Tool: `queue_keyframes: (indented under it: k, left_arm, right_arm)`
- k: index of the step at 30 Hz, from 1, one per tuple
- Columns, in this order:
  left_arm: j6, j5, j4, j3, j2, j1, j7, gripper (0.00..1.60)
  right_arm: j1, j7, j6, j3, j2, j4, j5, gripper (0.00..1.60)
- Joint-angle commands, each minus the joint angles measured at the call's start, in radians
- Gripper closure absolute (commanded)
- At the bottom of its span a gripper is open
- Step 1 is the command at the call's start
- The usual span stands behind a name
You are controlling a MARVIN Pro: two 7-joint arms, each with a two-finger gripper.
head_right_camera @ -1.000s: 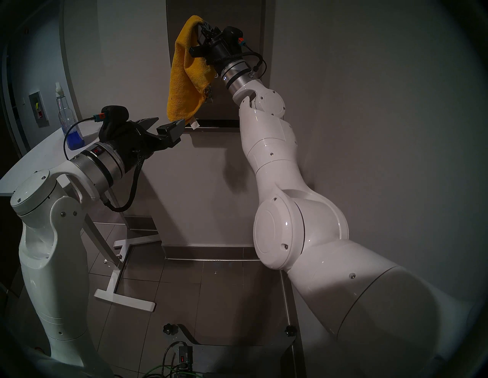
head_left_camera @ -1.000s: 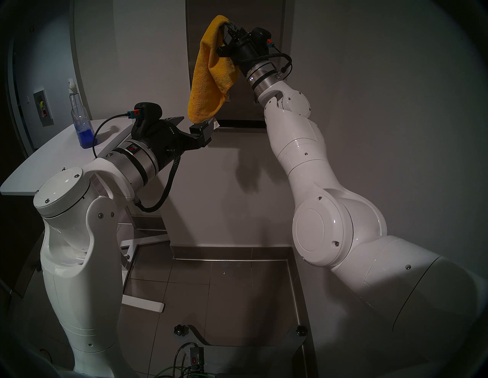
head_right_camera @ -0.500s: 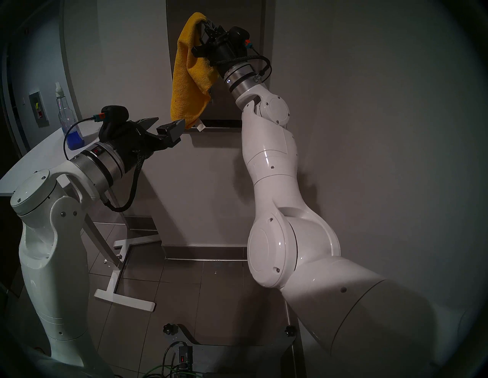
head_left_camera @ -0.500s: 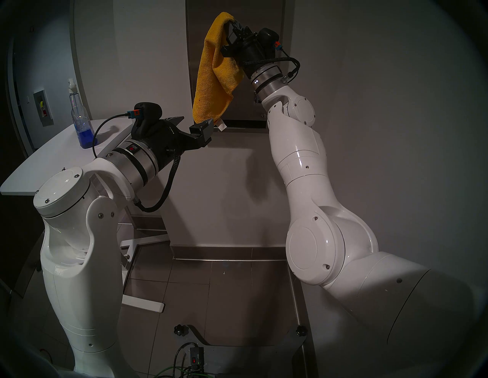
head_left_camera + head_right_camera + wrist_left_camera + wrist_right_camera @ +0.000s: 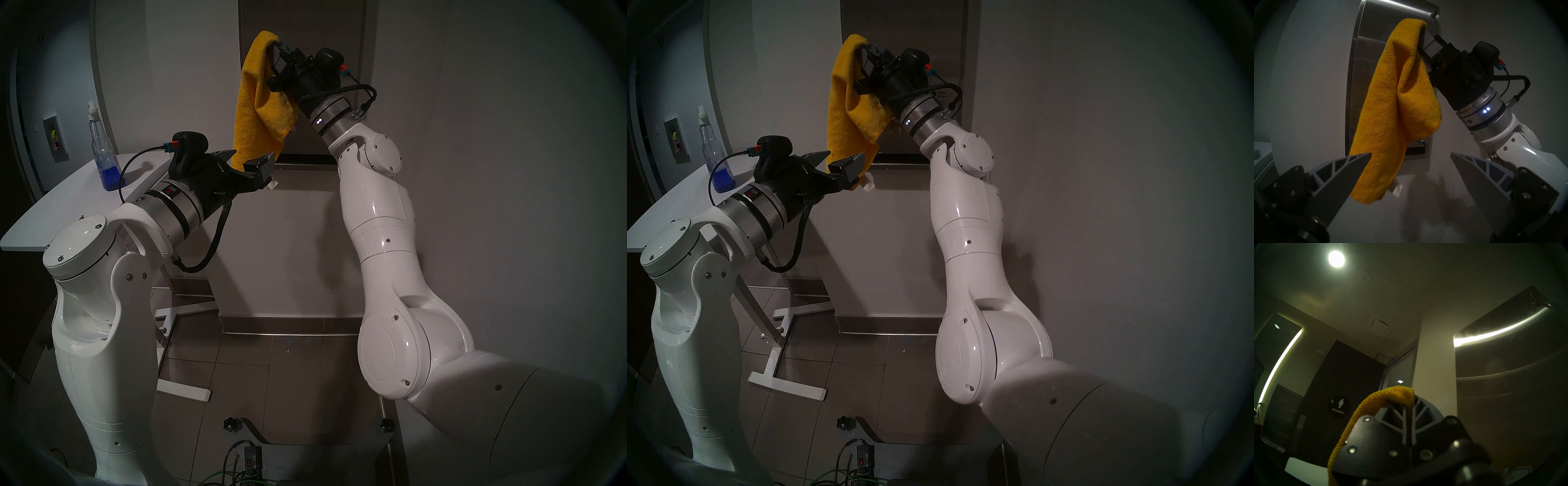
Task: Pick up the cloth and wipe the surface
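Note:
The mustard-yellow cloth (image 5: 254, 129) is hanging in loose folds (image 5: 265, 95), so it will sag and bunch up into a heap when I lower it to the side table.
My right gripper (image 5: 280, 47) is shut on the top fold of the mustard-yellow cloth (image 5: 258, 101), held high in front of the left part of the brushed steel panel, the surface (image 5: 322, 20). The cloth (image 5: 1393, 110) drapes down over the panel (image 5: 1369, 50), its lower end and white tag hanging just past my left gripper's fingertips. My left gripper (image 5: 244, 160) stands open and empty below it, pointing at the wall (image 5: 1411, 153). In the right wrist view the cloth (image 5: 1383, 395) arches over the shut right gripper (image 5: 1409, 401) beside the panel (image 5: 1508, 378).
A spray bottle with blue liquid (image 5: 106, 159) stands on the white side table (image 5: 61, 200) at the left. The wall runs behind both arms, with tiled floor (image 5: 271, 373) below. A dark restroom door (image 5: 1339, 405) lies left of the panel.
The right arm first carried the cloth slightly up and right, then swept it left and down across the panel. The cloth's lower end now hangs by the left gripper. The left arm stayed still.

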Motion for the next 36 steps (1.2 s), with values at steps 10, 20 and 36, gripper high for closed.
queue_keyframes:
  k: [10,20,36]
  left_arm:
    - [-0.01,0.001,-0.024,-0.003,0.0,-0.022,-0.002,0.0]
    - [-0.01,0.003,-0.024,-0.004,-0.001,-0.022,-0.004,0.0]
    - [-0.016,0.009,-0.025,-0.003,0.001,-0.029,-0.009,0.0]
  right_arm:
    - [-0.115,0.103,0.178,-0.062,0.028,-0.227,-0.002,1.6]
    - [-0.172,0.182,0.308,-0.092,0.06,-0.35,0.012,1.6]
    - [-0.194,0.245,0.542,-0.128,0.077,-0.538,0.024,1.6]
